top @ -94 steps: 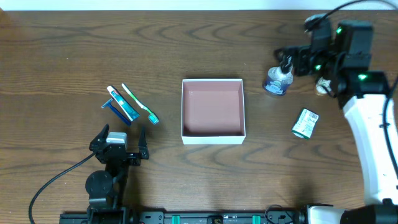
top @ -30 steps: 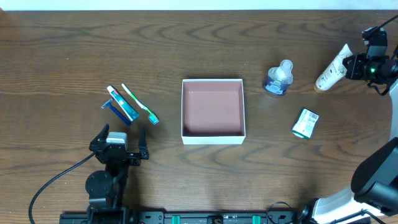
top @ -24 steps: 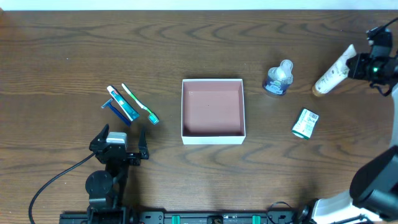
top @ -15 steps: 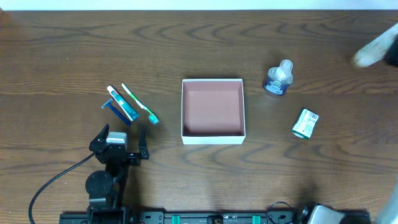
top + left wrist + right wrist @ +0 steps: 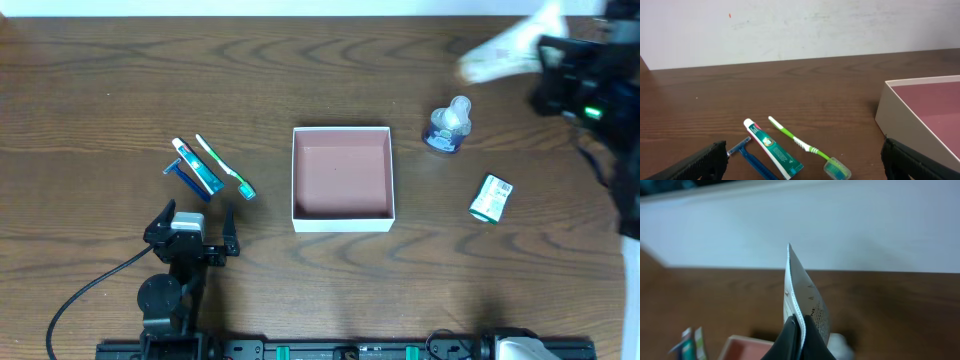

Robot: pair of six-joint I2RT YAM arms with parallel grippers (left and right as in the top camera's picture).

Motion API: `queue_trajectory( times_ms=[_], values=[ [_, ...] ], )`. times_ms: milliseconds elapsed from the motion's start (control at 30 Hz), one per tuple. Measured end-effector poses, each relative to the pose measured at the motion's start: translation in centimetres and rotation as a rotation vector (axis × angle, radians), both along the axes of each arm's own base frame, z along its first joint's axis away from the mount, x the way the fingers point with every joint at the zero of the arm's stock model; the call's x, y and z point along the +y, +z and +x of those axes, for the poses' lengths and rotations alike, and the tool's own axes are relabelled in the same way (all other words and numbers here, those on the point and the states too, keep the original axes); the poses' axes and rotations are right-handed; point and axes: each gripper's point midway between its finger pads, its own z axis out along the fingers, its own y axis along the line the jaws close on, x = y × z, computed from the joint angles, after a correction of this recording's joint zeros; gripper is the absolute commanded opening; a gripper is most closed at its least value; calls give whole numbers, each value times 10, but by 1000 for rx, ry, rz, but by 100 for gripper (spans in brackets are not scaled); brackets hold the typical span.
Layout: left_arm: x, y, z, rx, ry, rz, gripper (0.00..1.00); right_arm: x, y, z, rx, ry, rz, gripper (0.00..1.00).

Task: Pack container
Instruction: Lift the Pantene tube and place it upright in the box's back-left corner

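Note:
My right gripper should continue to carry the white tube, held by its crimped end with the tube's far end [image 5: 470, 71] free, until that far end stands in the empty container [image 5: 313, 152].
The container [image 5: 340, 221], a square white-walled box with a pink-brown inside, sits mid-table with nothing in it. My right gripper [image 5: 542, 58] is shut on the crimped end of a white tube [image 5: 497, 57], held in the air at the back right, blurred. In the right wrist view the fingers [image 5: 791, 339] pinch the tube [image 5: 807, 305] upright, with the container's corner [image 5: 740, 341] below. My left gripper [image 5: 197, 224] rests open near the front left, nothing between its fingers [image 5: 700, 162]. The container's wall [image 5: 895, 117] shows at the right of that view.
A toothpaste tube [image 5: 197, 167], green toothbrush [image 5: 225, 167] and blue razor [image 5: 188, 178] lie left of the container, just ahead of the left gripper. A small clear bottle [image 5: 447, 128] and a green packet [image 5: 491, 197] lie to the container's right.
The right arm lifted the white tube off the table at the far right, swung out further right, and came back leftward above the bottle. The left arm has not moved.

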Motion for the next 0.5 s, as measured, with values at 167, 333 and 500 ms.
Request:
queue_trajectory(
  times_ms=[167, 333, 500],
  values=[
    [0, 0, 0, 0, 0, 0, 98, 70, -34, 20, 95, 132, 2, 1],
    [0, 0, 0, 0, 0, 0, 98, 133, -94, 38, 233, 199, -51, 1],
    [0, 0, 0, 0, 0, 0, 98, 175, -151, 47, 344, 237, -116, 1]
  ],
)
